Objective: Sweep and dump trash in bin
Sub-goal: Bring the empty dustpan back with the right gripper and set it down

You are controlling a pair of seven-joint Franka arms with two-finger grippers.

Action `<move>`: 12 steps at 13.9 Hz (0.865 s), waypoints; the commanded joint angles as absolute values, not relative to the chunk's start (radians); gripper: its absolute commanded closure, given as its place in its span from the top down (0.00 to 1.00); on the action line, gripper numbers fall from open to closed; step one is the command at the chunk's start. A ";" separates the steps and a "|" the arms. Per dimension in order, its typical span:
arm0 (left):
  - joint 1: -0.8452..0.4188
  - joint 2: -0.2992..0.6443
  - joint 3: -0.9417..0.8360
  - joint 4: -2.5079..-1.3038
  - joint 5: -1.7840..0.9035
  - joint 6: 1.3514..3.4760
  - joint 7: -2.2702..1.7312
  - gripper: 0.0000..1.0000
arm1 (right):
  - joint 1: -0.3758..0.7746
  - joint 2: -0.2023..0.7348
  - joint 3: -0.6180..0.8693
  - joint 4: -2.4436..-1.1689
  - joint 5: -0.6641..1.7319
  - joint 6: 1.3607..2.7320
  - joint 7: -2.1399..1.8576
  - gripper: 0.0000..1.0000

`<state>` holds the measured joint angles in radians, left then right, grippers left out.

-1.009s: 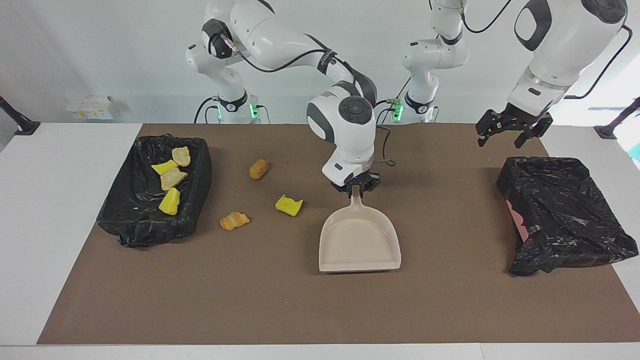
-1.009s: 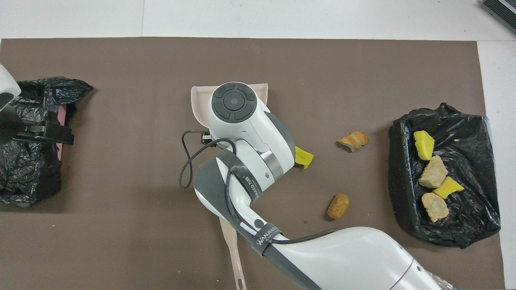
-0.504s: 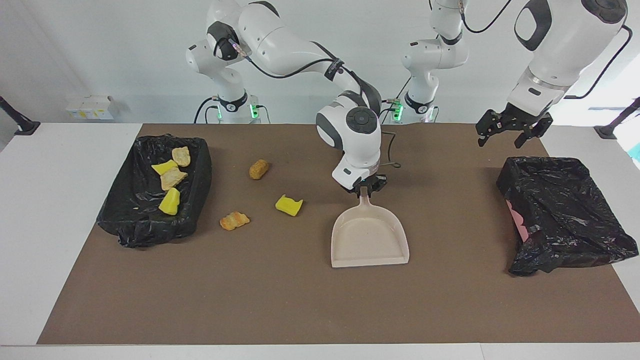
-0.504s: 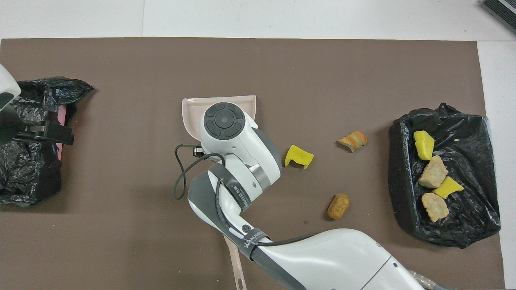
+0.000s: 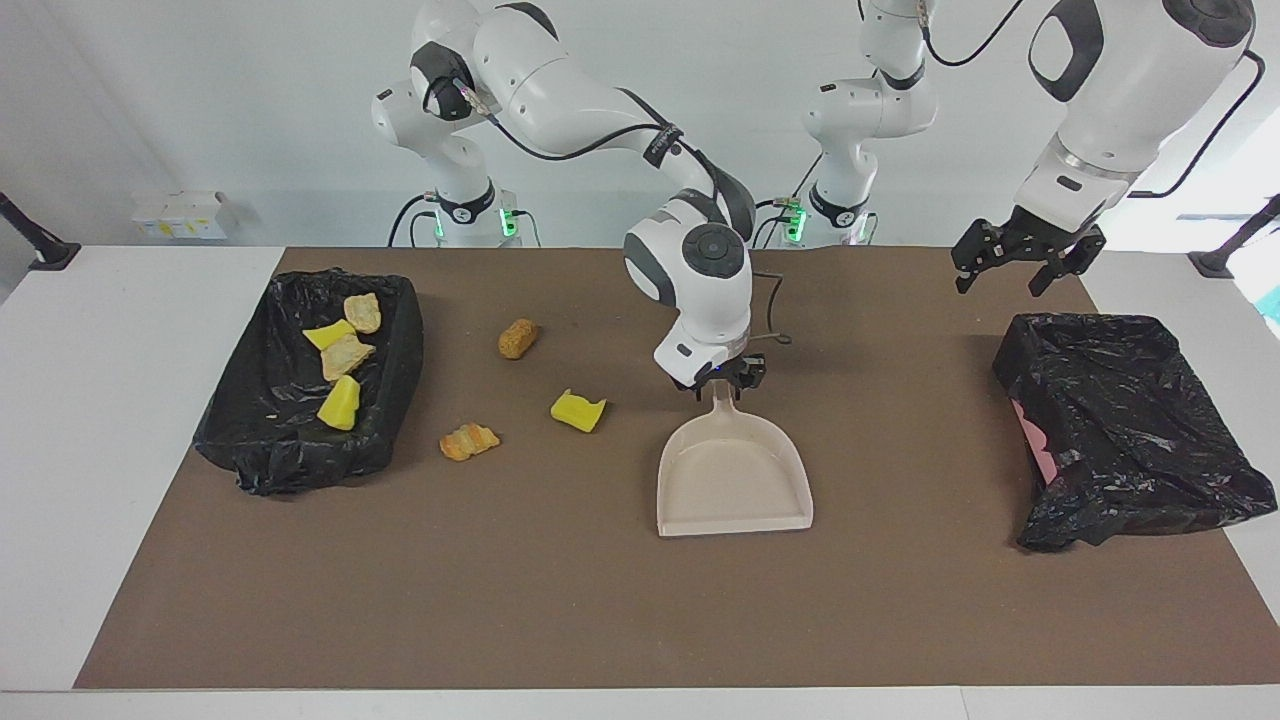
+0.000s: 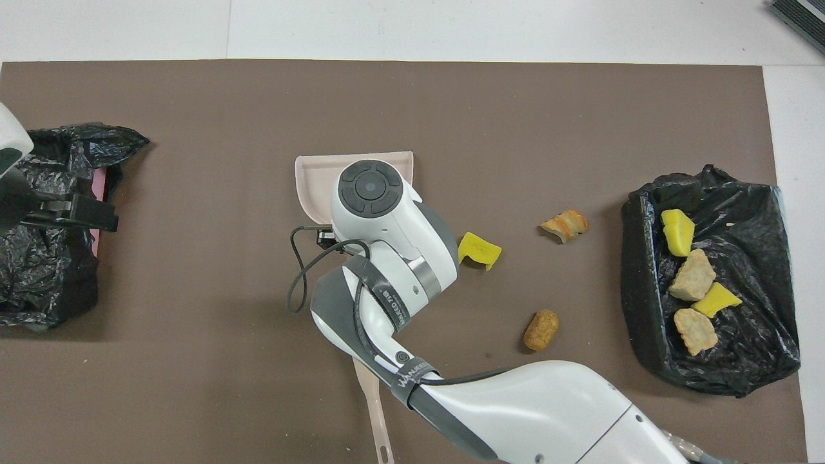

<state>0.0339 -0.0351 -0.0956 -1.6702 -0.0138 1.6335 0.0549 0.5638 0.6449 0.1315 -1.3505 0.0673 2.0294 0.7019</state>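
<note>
My right gripper should next move away from the dustpan (image 6: 354, 157) on the table, and it's too early to tip it over the bin, because the dustpan is empty and three lumps still lie on the table.
The beige dustpan (image 5: 733, 480) lies in the middle of the brown mat, its open mouth pointing away from the robots. My right gripper (image 5: 722, 384) is open around the handle. In the overhead view my right wrist covers most of the dustpan (image 6: 314, 183). Three lumps of trash lie on the mat toward the right arm's end: an orange-brown one (image 5: 517, 338) (image 6: 541, 329), a yellow one (image 5: 578, 411) (image 6: 479, 249) and an orange-beige one (image 5: 468, 440) (image 6: 564, 225). My left gripper (image 5: 1022, 268) (image 6: 97, 216) hangs open and waits.
A black-lined bin (image 5: 300, 460) (image 6: 644, 258) at the right arm's end holds several yellow and beige lumps. A second black-lined bin (image 5: 1130, 430) (image 6: 45, 277) sits at the left arm's end, under my left gripper. A beige stick (image 6: 377, 419) lies near the robots.
My right gripper has carried the dustpan a short way toward the left arm's end, then a touch back. The loose lumps and my left arm have not moved.
</note>
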 commanded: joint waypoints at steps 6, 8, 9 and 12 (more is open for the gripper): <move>0.048 -0.034 -0.103 -1.666 -0.025 1.632 0.069 1.00 | 0.578 0.363 0.137 -1.588 0.087 1.988 0.706 1.00; 0.032 -0.034 -0.104 -1.666 -0.025 1.624 0.067 1.00 | 0.629 0.264 0.137 -1.704 0.089 1.987 0.703 1.00; 0.028 -0.035 -0.112 -1.667 -0.025 1.634 0.067 1.00 | 0.655 0.221 0.137 -1.770 0.089 1.991 0.704 1.00; -0.027 -0.037 -0.115 -1.678 -0.025 1.681 0.052 1.00 | 0.738 0.080 0.138 -2.022 0.092 2.115 0.704 0.97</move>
<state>0.0114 -0.0351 -0.1225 -1.6704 -0.0171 1.6400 0.0582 0.7031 0.2114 0.1418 -1.7992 0.0684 2.0013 0.7020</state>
